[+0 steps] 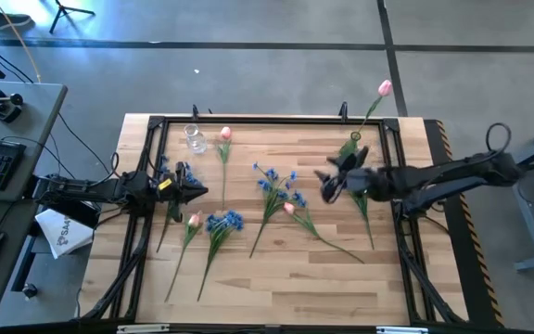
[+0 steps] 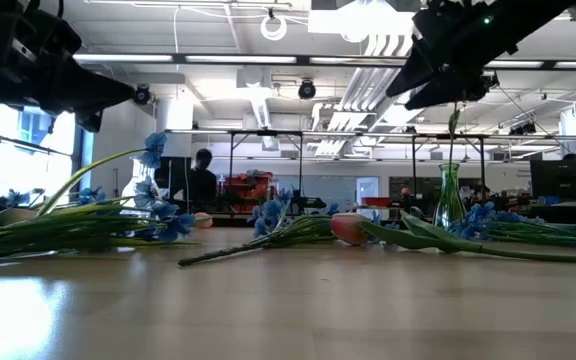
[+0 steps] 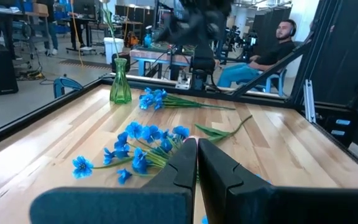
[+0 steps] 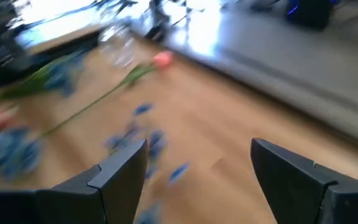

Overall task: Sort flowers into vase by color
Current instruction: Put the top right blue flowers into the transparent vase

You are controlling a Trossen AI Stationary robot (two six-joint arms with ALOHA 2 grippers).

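The blue bunch of flowers (image 2: 486,218) by the green vase is clear of the pink tulip, so the robot's right gripper should go on swinging toward the bunch's stems (image 1: 367,219) until its fingers are on both sides of them.
Pink tulips and blue-blossom stems lie flat on the wooden table. One pink tulip (image 1: 384,88) stands with its stem in the green vase (image 1: 355,148), near the far right. A clear vase (image 1: 195,139) stands near the far left. Other tulips (image 1: 224,135) (image 1: 290,208) (image 1: 193,220) and blue clusters (image 1: 222,221) (image 1: 269,182) lie mid-table. My left gripper (image 1: 191,192) (image 3: 196,163) is shut and empty, hovering at the left, just behind blue blossoms (image 3: 145,140). My right gripper (image 1: 327,186) (image 4: 197,165) is open and empty, raised above the table just left of the green vase (image 2: 449,196).
A black frame (image 1: 156,125) runs along the table's edges. The bare wood at the near side (image 1: 276,288) holds only stem ends. A desk with keyboard and mouse stands left of the table. A seated person (image 3: 272,53) shows beyond the table in the left wrist view.
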